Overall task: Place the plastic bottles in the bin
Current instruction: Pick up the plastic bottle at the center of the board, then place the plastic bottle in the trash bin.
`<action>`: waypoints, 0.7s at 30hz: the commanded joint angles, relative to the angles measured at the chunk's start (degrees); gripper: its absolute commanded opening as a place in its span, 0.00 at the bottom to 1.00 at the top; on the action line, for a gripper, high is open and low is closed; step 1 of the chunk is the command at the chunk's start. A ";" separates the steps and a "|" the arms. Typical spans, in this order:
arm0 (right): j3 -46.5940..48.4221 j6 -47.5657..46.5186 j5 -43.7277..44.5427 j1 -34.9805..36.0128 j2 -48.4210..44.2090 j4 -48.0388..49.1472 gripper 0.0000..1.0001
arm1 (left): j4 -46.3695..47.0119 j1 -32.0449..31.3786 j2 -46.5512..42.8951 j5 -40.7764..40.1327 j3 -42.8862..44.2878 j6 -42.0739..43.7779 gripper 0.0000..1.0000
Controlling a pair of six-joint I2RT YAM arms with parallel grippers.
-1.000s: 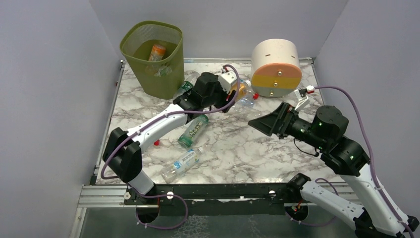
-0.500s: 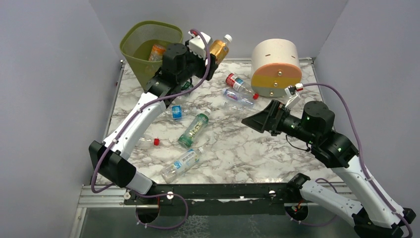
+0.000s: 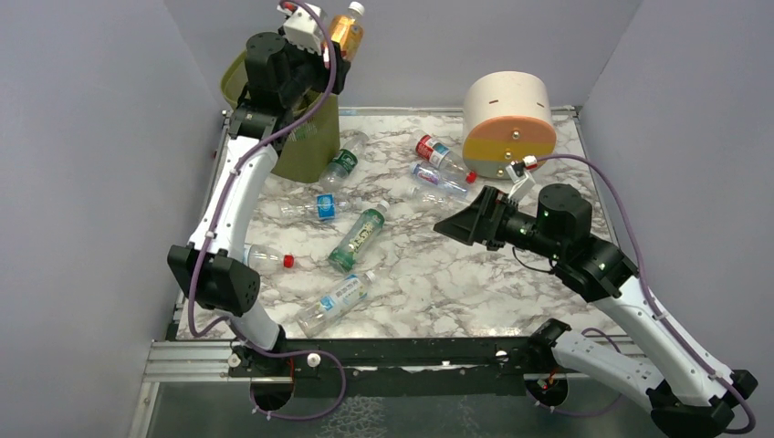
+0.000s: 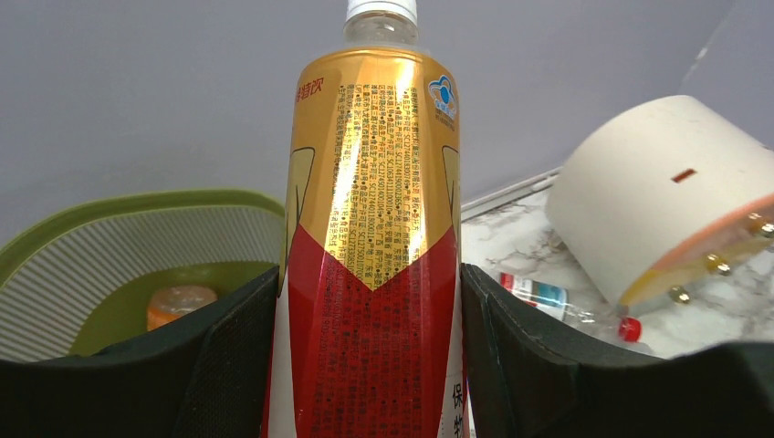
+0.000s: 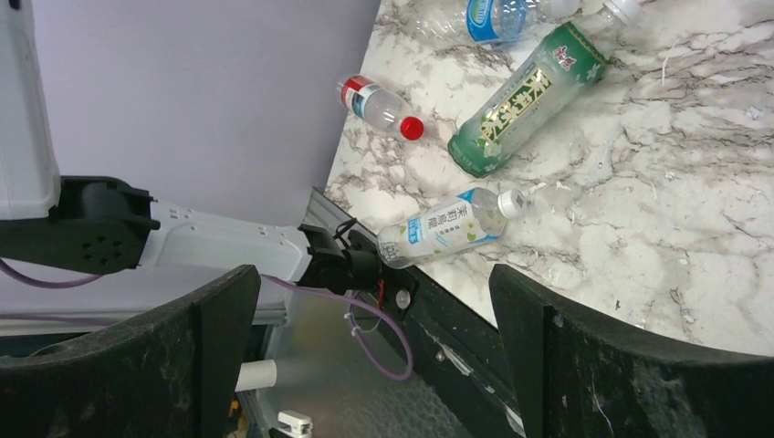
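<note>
The gold-and-red bottle is clear above the olive bin's rim, so my left gripper goes on carrying the bottle until it hangs over the bin's opening.
My left gripper is shut on a gold-and-red plastic bottle, held upright high over the right side of the olive bin. In the left wrist view the bottle fills the gap between both pads, and the bin's rim lies below left with an orange bottle inside. Several bottles lie on the marble: a green-labelled one, a blue-labelled one, a red-capped one. My right gripper hangs open above the table's middle, empty.
The cream cylinder with orange, yellow and grey bands stands at the back right, two bottles lying beside it. Another bottle lies near the front edge. Grey walls close in on the left, back and right.
My left arm has lifted the gold-and-red bottle up and leftward to the bin. My right gripper has drifted slightly left, still open.
</note>
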 commanded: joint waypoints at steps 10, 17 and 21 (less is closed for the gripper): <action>-2.90 0.25 -3.15 -0.03 1.66 5.22 1.00 | 5.89 14.05 7.46 5.63 2.13 -8.99 0.39; -3.23 -0.76 -2.47 -0.03 2.40 5.52 0.99 | 5.60 15.49 9.05 3.09 -0.26 -9.04 0.56; -3.06 -1.81 -1.48 -0.03 4.07 5.75 1.00 | 5.40 16.23 8.96 2.60 -1.35 -9.69 0.71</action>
